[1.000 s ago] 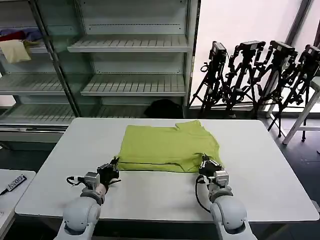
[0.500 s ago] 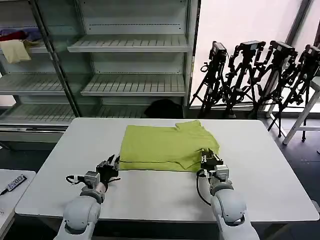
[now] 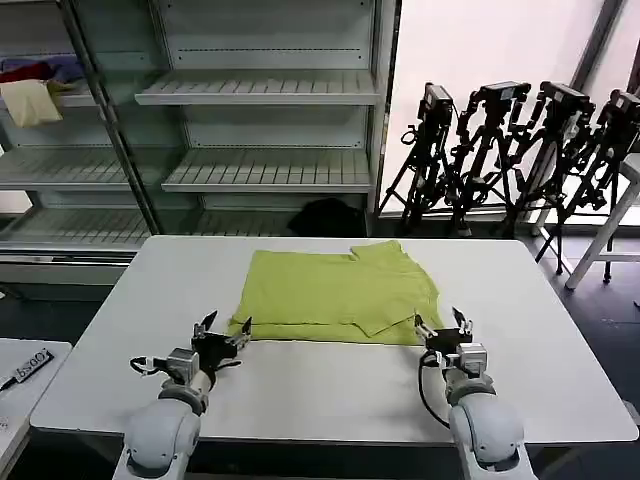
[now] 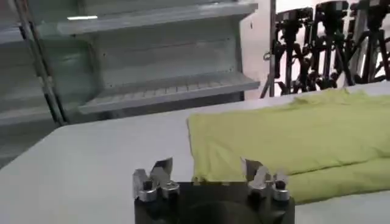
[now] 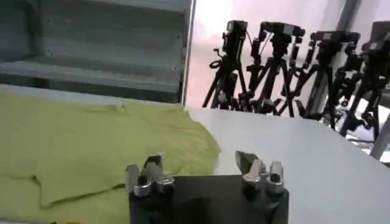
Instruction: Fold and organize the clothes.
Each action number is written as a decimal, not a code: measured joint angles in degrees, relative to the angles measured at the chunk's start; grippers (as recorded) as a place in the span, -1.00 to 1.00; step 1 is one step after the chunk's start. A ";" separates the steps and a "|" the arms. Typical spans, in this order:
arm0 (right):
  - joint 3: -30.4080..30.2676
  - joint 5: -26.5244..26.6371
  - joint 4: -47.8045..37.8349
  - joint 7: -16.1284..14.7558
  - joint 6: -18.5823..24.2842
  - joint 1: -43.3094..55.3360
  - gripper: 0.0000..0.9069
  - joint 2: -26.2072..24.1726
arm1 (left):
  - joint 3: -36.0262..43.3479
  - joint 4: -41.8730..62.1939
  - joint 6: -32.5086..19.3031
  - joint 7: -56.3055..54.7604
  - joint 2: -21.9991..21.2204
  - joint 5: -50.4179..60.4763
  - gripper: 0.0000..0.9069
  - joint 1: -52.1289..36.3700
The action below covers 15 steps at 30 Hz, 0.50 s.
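The lime yellow-green T-shirt (image 3: 332,286) will slide along in one piece, still folded, when the robot pulls the T-shirt's corner, because the T-shirt's near edge (image 3: 305,332) lies doubled over in flat layers.
The lime yellow-green T-shirt (image 3: 335,293) lies partly folded on the white table (image 3: 320,385), its near edge doubled over. My left gripper (image 3: 224,326) stands open at the shirt's near left corner, low over the table; in the left wrist view the gripper (image 4: 207,173) frames the shirt's (image 4: 286,143) left edge with nothing held. At the near right corner my right gripper (image 3: 440,325) is open and empty too; the right wrist view shows it (image 5: 198,164) beside the shirt's (image 5: 91,152) right edge, one finger over cloth, the other over bare table.
Empty metal shelves (image 3: 270,165) stand behind the table, with cream and red cloths (image 3: 32,95) on an upper left shelf. Camera tripods (image 3: 510,150) line the back right. A second white table (image 3: 20,375) sits at the left edge. Bare tabletop surrounds the shirt.
Both grippers have opened and let go of the shirt's near corners. The right gripper has shifted right; the shirt's near right corner now lies flat.
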 measured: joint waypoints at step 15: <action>1.93 0.69 -0.75 -1.82 0.54 -3.04 -1.00 -0.16 | -0.56 0.75 0.47 0.29 0.77 -0.81 0.40 1.56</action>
